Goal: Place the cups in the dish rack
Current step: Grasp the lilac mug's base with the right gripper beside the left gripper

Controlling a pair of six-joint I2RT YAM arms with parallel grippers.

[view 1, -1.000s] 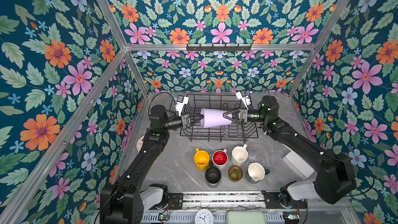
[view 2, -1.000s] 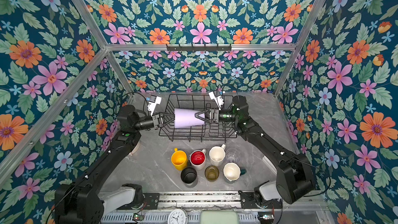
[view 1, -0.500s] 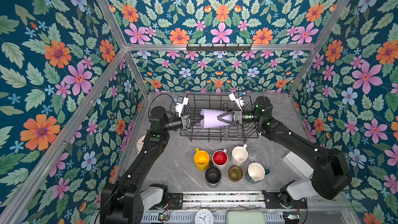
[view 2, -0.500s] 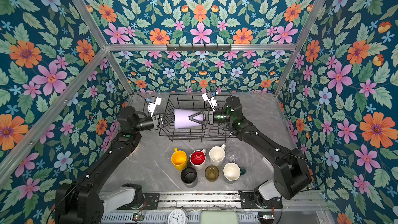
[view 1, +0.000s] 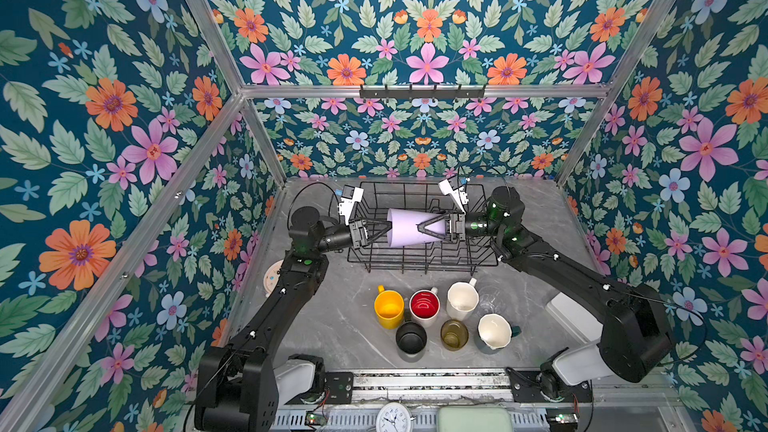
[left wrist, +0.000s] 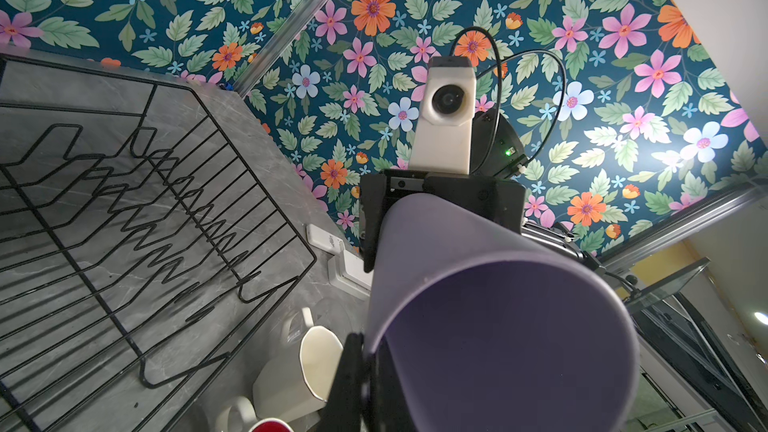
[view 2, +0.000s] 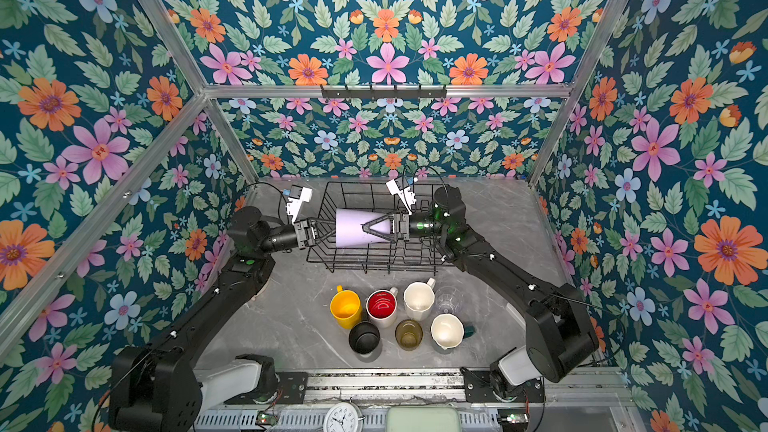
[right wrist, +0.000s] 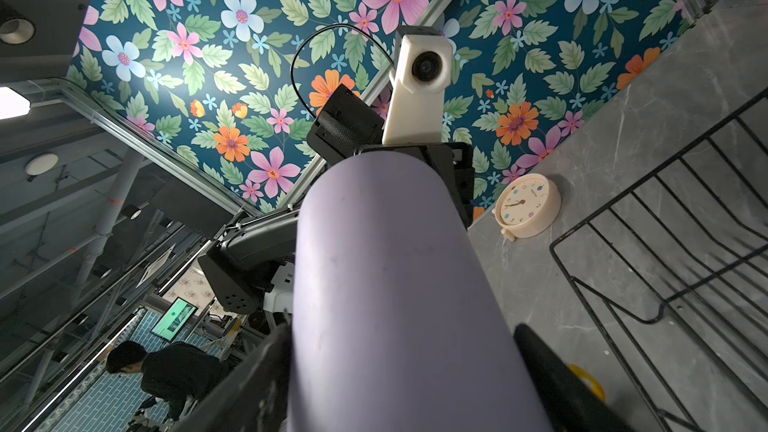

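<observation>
The robot's left gripper has hold of the lilac tumbler by its rim [view 1: 390,228], so the right gripper should grasp the tumbler's narrow end [view 1: 439,227] and set the tumbler down into the rack with its opening facing down.
A lilac tumbler [view 1: 405,228] [view 2: 351,228] hangs on its side above the black wire dish rack [view 1: 482,261] [left wrist: 307,247]. My left gripper [view 1: 387,227] [left wrist: 368,351] is shut on the rim of its wide mouth. My right gripper [view 1: 417,227] [right wrist: 399,338] straddles the narrow end, open, one finger against the wall and a thin gap at the other. In front of the rack stand the yellow mug [view 1: 388,309], red-inside mug [view 1: 424,305], cream mug [view 1: 462,300], clear glass [view 1: 488,303], black mug [view 1: 410,337], amber glass [view 1: 454,334] and teal mug [view 1: 494,331].
A round cream clock [right wrist: 528,205] lies on the table by the left wall. A white box [view 1: 573,317] sits at the right edge under my right arm. A black hook rail [view 1: 422,91] hangs on the back wall above the rack.
My right gripper has slid left along the tumbler's narrow end and its jaws have narrowed around it. The left gripper and the tumbler have stayed put.
</observation>
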